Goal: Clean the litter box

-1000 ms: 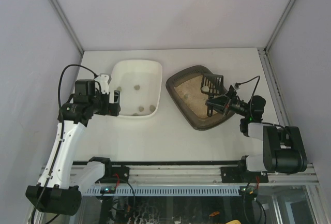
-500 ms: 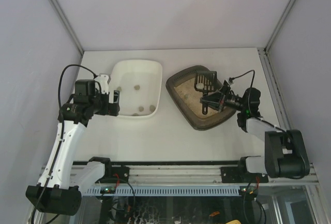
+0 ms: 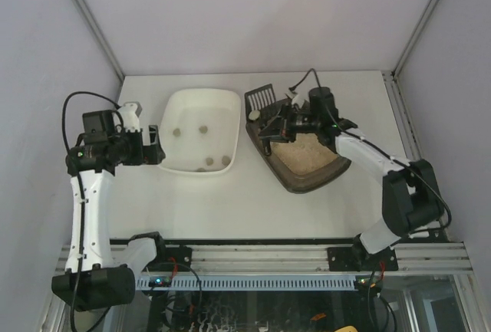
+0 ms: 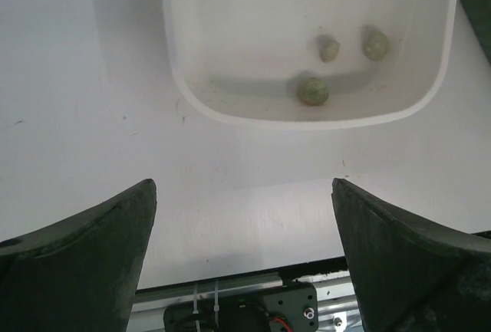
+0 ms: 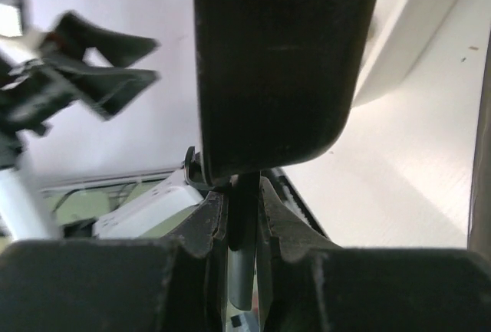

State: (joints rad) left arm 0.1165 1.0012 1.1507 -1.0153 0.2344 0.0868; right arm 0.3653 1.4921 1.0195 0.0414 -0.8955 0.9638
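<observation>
My right gripper should empty the scoop and move away, and my left gripper should turn the litter box [image 3: 305, 157] straight by its rim [image 3: 265, 157], because the box lies crooked.
The dark litter box [image 3: 285, 176] lies right of centre with beige litter [image 3: 308, 152] inside. My right gripper [image 3: 275, 123] is shut on the handle of a black slotted scoop [image 3: 261, 96] and holds it raised over the box's far left corner, next to the white tray [image 3: 201, 172]. In the right wrist view the scoop [image 5: 284, 64] fills the upper middle of the frame and its handle sits pinched between my fingers [image 5: 244, 209]. My left gripper [image 3: 153, 146] is open and empty just left of the white tray; it also shows in the left wrist view [image 4: 245, 255].
The white tray [image 4: 307, 117] holds several grey-green clumps [image 4: 313, 90]. The table's front rail [image 3: 253, 241] runs along the near edge. Enclosure walls stand at the back and on both sides. In the right wrist view the left arm [image 5: 84, 79] shows blurred.
My right arm has swung the scoop from the litter box's right side up and left to its far left corner. My left arm has drawn back leftward from the white tray.
</observation>
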